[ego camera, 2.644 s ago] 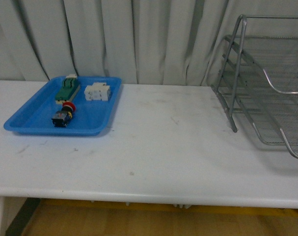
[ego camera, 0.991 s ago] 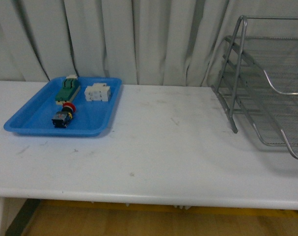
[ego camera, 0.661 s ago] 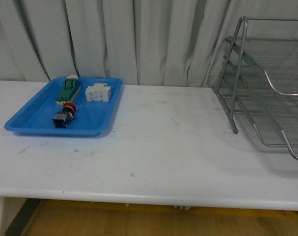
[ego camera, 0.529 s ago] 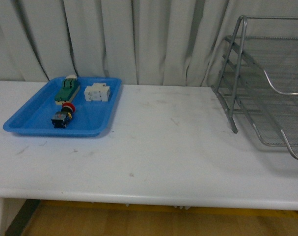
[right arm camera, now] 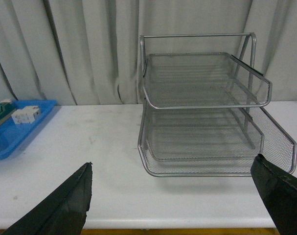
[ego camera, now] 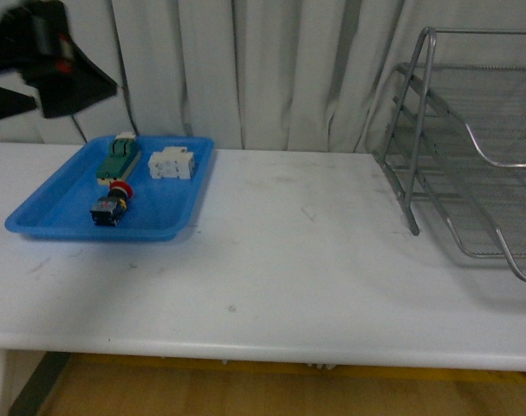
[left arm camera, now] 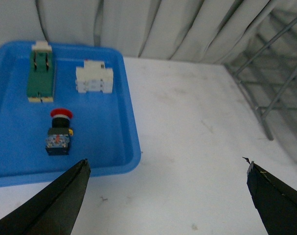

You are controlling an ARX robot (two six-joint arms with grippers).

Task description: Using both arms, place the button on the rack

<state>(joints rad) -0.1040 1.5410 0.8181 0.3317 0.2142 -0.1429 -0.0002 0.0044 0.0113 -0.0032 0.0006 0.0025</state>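
The rack's middle level (ego camera: 518,217) juts out (ego camera: 509,258) beyond the bottom level, so when I push it, it will slide back in and bring the button with it.
The button (ego camera: 112,202) (left arm camera: 58,131), red cap and blue-black body, lies in the blue tray (ego camera: 46,218) (left arm camera: 124,142) at the table's left. The silver wire rack (ego camera: 470,147) (right arm camera: 207,98) stands at the right, nothing showing in its tiers. My left arm (ego camera: 50,56) hangs high above the tray's far left. The left gripper (left arm camera: 165,196) is open over bare table beside the tray, short of the button. The right gripper (right arm camera: 177,200) is open, facing the rack's front from a distance. The right arm is out of the front view.
In the tray, a green-and-white block (ego camera: 120,156) (left arm camera: 40,71) and white terminal blocks (ego camera: 172,162) (left arm camera: 94,79) lie beyond the button. White table (ego camera: 288,251) spans between tray and rack. Grey curtains (ego camera: 245,69) hang behind. The table's front edge (ego camera: 263,347) is near.
My left arm has come into the front view at the upper left, above the tray. The button, tray and rack have not moved.
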